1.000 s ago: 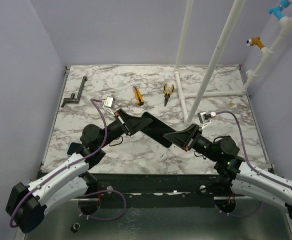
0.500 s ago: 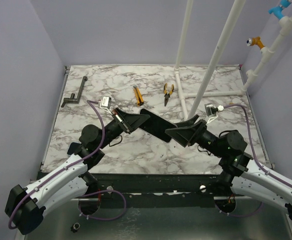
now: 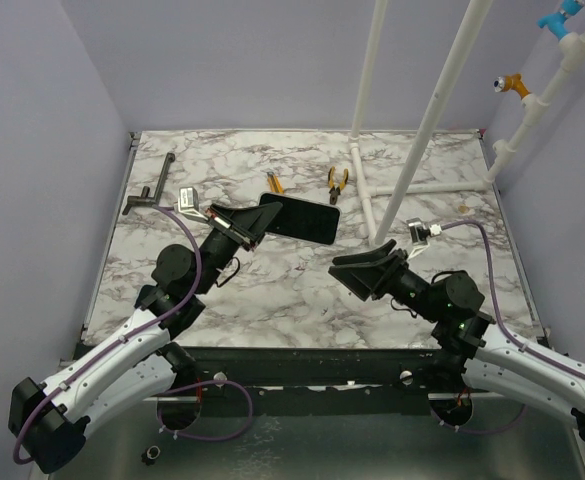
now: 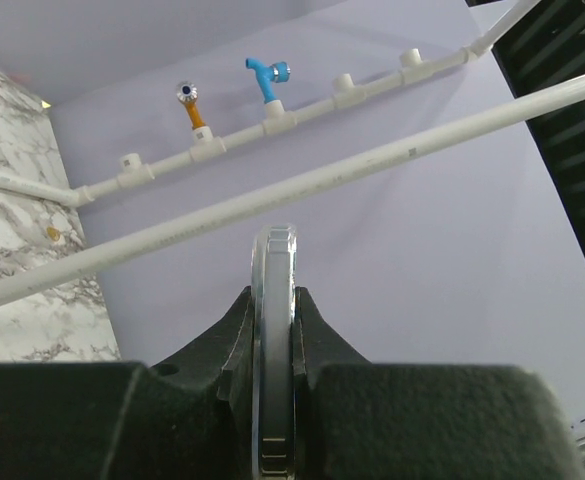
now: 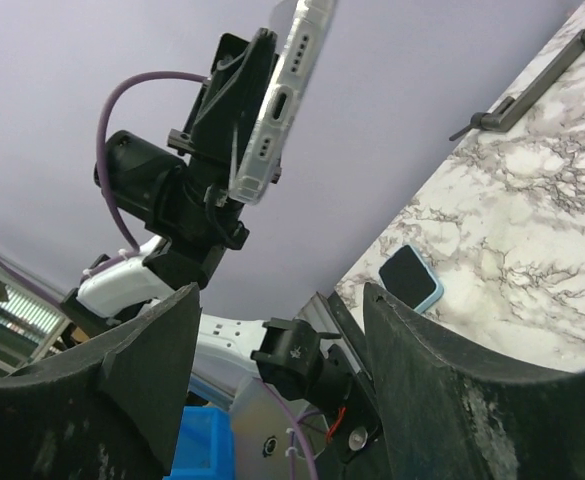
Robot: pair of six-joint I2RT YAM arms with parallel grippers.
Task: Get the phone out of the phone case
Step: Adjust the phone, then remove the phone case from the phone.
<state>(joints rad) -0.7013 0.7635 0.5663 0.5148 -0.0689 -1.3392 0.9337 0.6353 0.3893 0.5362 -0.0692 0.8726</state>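
The phone case's free corner is out past the open fingers of my right gripper, so my right gripper should move closer and pinch that corner before it pulls the case off.
The phone, a black slab, sits inside a clear phone case and hangs in the air over the table's back middle. My left gripper is shut on its left end. In the left wrist view the phone's thin edge stands upright between the jaws of the left gripper, with the case's clear rim around it. My right gripper is open and empty, low and to the right of the phone, apart from it. In its own view, the right gripper has wide-spread fingers framing the left arm and the phone above.
A yellow knife, yellow-handled pliers and a black metal tool lie at the back of the marble table. White pipes rise at the back right. A dark slab with a blue rim lies by the left arm's base.
My right gripper has opened and let go of the phone's right end. The left arm has swung the phone up and toward the back left.
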